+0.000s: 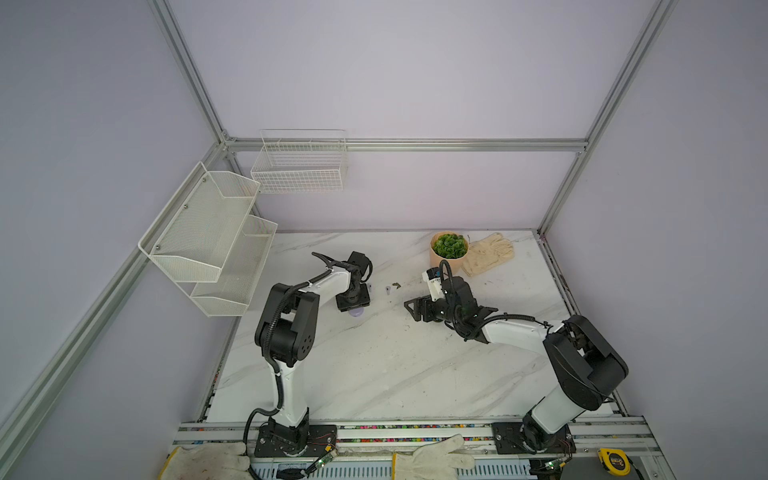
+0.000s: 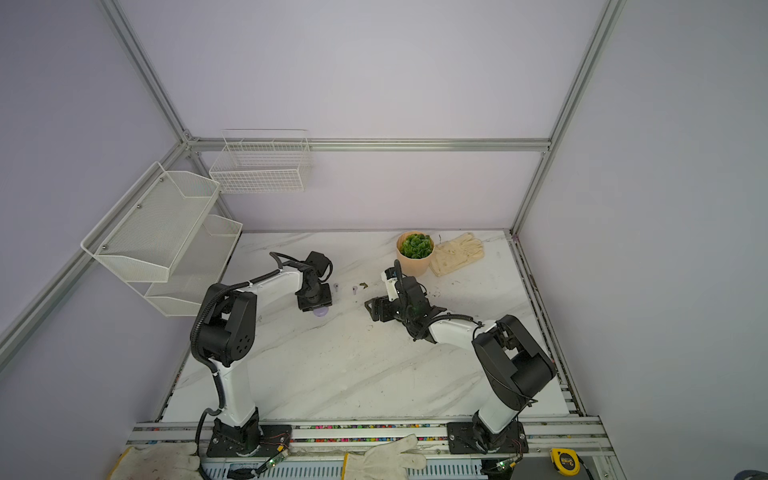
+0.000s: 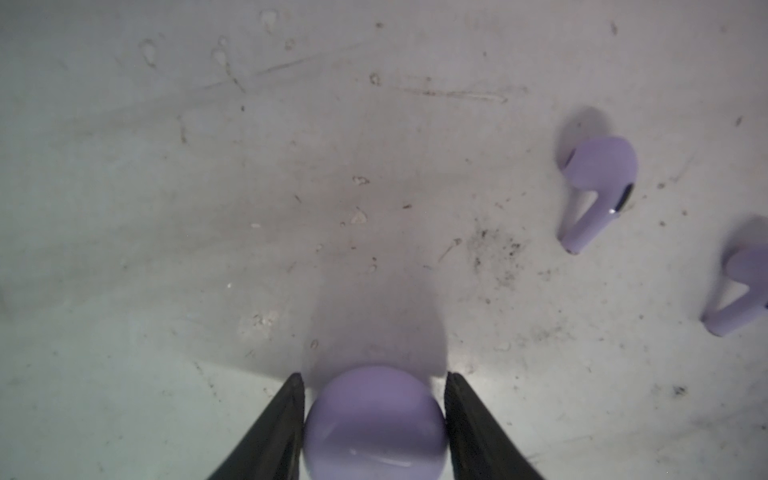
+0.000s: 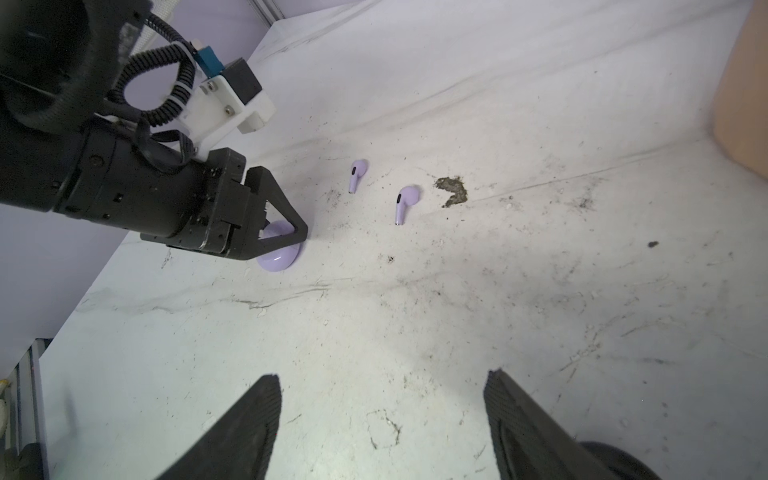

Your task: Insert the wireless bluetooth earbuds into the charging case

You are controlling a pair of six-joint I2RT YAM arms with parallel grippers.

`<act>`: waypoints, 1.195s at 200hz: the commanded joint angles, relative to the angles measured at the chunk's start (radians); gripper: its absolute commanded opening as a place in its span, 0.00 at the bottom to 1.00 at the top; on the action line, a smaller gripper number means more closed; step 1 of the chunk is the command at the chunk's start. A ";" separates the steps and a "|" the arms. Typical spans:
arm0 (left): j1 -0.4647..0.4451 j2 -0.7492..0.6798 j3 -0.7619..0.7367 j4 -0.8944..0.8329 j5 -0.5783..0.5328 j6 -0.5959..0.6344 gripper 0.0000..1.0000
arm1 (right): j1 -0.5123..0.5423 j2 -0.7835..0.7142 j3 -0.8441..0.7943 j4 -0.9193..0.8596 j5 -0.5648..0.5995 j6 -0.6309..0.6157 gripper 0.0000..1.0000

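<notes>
My left gripper should first bring the closed charging case [image 2: 321, 312] to the clear spot [image 2: 361, 324] by my right gripper, because the case is too far from my right gripper.
A round lilac charging case [image 3: 376, 424] is held just above the marble table, lid closed. My left gripper [image 3: 374, 375] points straight down over it, and both fingers press against its sides. In a top view only a sliver of the case [image 1: 356, 312] shows under the gripper [image 1: 353, 305]. Two pale lilac earbuds [image 4: 357, 174] [image 4: 405, 203] lie flat on the table just to the right of the case, apart from each other; both show in the left wrist view [image 3: 598, 183] [image 3: 744, 286]. My right gripper [image 4: 382, 376] hovers low to their right, open and empty [image 1: 410, 311].
A small brownish debris bit [image 4: 452, 191] lies right beside the farther earbud. A potted green plant [image 1: 449, 249] and a pale glove [image 1: 488, 252] stand behind the right arm. White wire baskets [image 1: 208, 232] hang on the left wall.
</notes>
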 commanded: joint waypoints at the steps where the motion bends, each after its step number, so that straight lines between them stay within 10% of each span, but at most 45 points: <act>1: -0.021 -0.057 -0.036 0.014 0.015 0.004 0.52 | 0.005 -0.005 0.026 -0.029 0.028 -0.009 0.81; 121: -0.214 -0.061 -0.051 0.024 0.042 -0.030 0.56 | 0.004 -0.131 -0.054 -0.064 0.122 -0.002 0.81; 239: -0.245 0.013 0.013 -0.010 -0.049 -0.069 0.80 | -0.001 -0.148 -0.086 -0.047 0.124 -0.029 0.81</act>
